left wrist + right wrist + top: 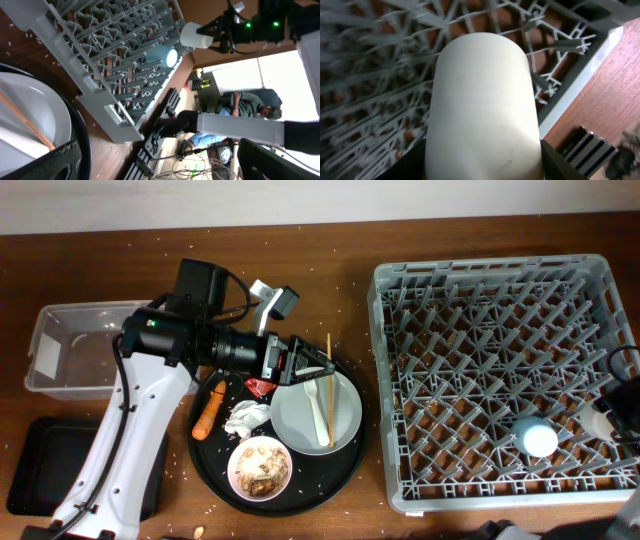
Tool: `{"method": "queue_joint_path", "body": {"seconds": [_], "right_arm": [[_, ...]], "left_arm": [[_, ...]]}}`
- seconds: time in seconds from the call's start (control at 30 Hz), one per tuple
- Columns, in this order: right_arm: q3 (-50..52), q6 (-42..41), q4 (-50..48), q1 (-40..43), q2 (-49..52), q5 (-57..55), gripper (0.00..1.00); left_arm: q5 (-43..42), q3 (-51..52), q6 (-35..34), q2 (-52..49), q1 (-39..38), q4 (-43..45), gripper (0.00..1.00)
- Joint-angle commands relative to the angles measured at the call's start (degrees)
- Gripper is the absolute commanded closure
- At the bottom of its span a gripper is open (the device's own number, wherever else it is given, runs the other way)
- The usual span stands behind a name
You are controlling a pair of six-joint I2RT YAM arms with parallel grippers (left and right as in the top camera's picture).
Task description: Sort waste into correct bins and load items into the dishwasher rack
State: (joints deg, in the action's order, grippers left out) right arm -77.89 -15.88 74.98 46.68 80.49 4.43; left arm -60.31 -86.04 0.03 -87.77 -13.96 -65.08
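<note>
The pale plate's far edge (342, 380) is blocked by my left gripper, so next my left gripper moves back toward the clear tub (88, 352) before my right gripper clears away the fork and chopstick.
My left gripper (308, 365) (160, 172) is open and empty, just above the far edge of the pale plate (300, 420) (25, 107). The white fork (318, 410) and wooden chopstick (329, 385) (27, 127) lie on the plate. The red wrapper (262, 386), tissue (245, 417), carrot (209, 410) and a pink bowl of scraps (260, 467) lie beside it. My right gripper (618, 408) is shut on the white cup (482, 105) (194, 35) over the right side of the grey rack (480, 330) (375, 65) (100, 75). The blue cup (536, 438) (162, 55) stands in the rack.
The waste and dishes sit on a large round black tray (345, 470). A clear tub (75, 340) stands at the far left, with a shallow black tray (45, 465) in front of it. Rice grains are scattered over the brown table.
</note>
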Motion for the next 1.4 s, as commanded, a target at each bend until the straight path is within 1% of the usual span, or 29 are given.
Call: {"method": "queue_joint_path", "body": {"seconds": [0.0,0.03,0.07,0.13,0.17,0.2,0.23,0.27,0.33,0.4,0.47,0.53,0.57,0.6,0.63,0.67,0.7,0.77,0.83,0.93,1.0,1.03,1.1,1.13,1.17,1.2,1.27,1.3,1.37], "right_arm": [[-0.3,-1.8,-0.5,1.4,7.3,-1.7,0.41],[-0.3,-1.8,-0.4,1.4,9.1,-1.7,0.26],[-0.5,-1.8,-0.7,1.4,9.7,-0.7,0.21],[-3.8,0.9,0.5,1.4,8.8,6.0,0.21],[-6.6,1.9,2.7,1.4,8.0,8.1,0.20],[-11.0,6.2,7.3,0.5,5.2,13.9,0.20],[-12.8,10.9,10.1,-2.0,1.1,20.1,0.20],[-12.9,12.7,11.1,-5.4,-3.4,22.9,0.20],[-12.3,12.7,11.8,-17.2,-12.5,22.8,0.21],[-11.9,12.4,11.6,-26.7,-16.5,22.8,0.25],[-11.5,12.2,11.8,-37.9,-17.4,22.8,0.36],[-8.6,4.8,8.0,-54.1,-15.8,15.8,0.37],[-6.9,0.6,4.3,-61.8,-14.1,10.4,0.37],[-5.6,-3.2,-1.2,-70.9,-10.2,4.1,0.37],[-5.5,-4.9,-3.6,-75.0,-7.0,1.3,0.37],[-5.5,-7.3,-7.5,-79.8,-1.0,-2.1,0.37],[-5.5,-9.3,-10.9,-81.7,4.9,-4.4,0.37],[-5.5,-12.3,-16.9,-81.4,16.0,-3.0,0.41],[-5.5,-13.3,-21.6,-80.4,25.4,1.6,0.47],[-5.5,-13.6,-23.9,-80.5,33.1,4.4,0.52],[-5.5,-14.0,-24.3,-80.3,36.7,3.9,0.59],[-5.5,-15.5,-24.4,-80.3,38.1,4.0,0.65],[-5.5,-16.2,-24.5,-80.4,38.8,3.3,0.74],[-5.5,-16.1,-24.7,-80.4,38.8,2.7,0.75],[-5.5,-16.1,-24.9,-80.4,38.8,2.4,0.79],[-5.5,-16.1,-24.7,-80.4,38.8,2.6,0.96],[-8.7,-11.9,-20.0,-79.7,35.1,2.4,0.96],[-12.6,-11.3,-15.1,-78.1,28.7,2.1,0.96],[-13.5,-9.7,-11.6,-72.7,20.1,-2.8,0.96]], "left_arm": [[4.5,-0.3,0.7,0.3,0.2,-1.6,0.01],[5.7,-0.3,0.7,0.3,0.2,-1.9,0.01],[6.3,-0.3,0.7,0.3,0.2,-2.3,0.01],[8.6,-0.3,0.7,0.3,0.3,-3.4,0.01],[10.8,-0.3,0.7,0.3,0.2,-3.9,0.01],[15.3,-0.3,0.7,0.3,0.2,-5.2,0.01],[22.8,-0.3,0.6,0.3,0.1,-7.1,0.07],[32.4,-0.3,-2.0,0.3,-0.7,-9.3,0.16],[52.7,1.5,-9.0,0.3,-5.9,-10.5,0.25],[60.3,5.0,-14.6,0.3,-10.7,-9.1,0.29],[70.8,6.9,-24.9,0.3,-12.0,-10.6,0.32],[70.8,5.5,-25.3,2.0,-6.8,-11.2,0.31],[70.4,4.2,-25.3,3.4,-2.4,-12.3,0.27],[70.4,2.6,-25.2,5.1,3.3,-13.1,0.15],[70.0,2.3,-25.2,5.9,6.0,-13.2,0.05],[69.0,2.3,-25.2,7.0,9.1,-13.4,0.01],[69.0,2.3,-25.2,7.7,12.1,-14.2,0.01],[69.2,2.3,-25.2,7.8,16.6,-16.8,0.01],[69.2,2.3,-25.2,7.9,17.8,-18.2,0.01],[69.1,2.3,-25.3,7.9,17.8,-18.1,0.01],[69.1,2.3,-25.3,7.9,17.8,-18.1,0.01],[69.1,2.3,-25.3,7.9,17.8,-18.1,0.01],[69.1,2.3,-25.3,7.9,17.8,-18.1,0.01],[69.1,2.3,-25.3,7.9,17.8,-18.1,0.01],[69.1,2.3,-25.3,7.9,17.8,-18.1,0.01],[69.1,2.3,-25.3,7.9,17.8,-18.1,0.01],[69.1,2.3,-25.3,7.9,17.8,-18.1,0.01],[69.1,2.3,-25.3,7.9,17.8,-18.1,0.01],[69.1,2.3,-25.3,7.9,17.8,-18.1,0.01]]}}
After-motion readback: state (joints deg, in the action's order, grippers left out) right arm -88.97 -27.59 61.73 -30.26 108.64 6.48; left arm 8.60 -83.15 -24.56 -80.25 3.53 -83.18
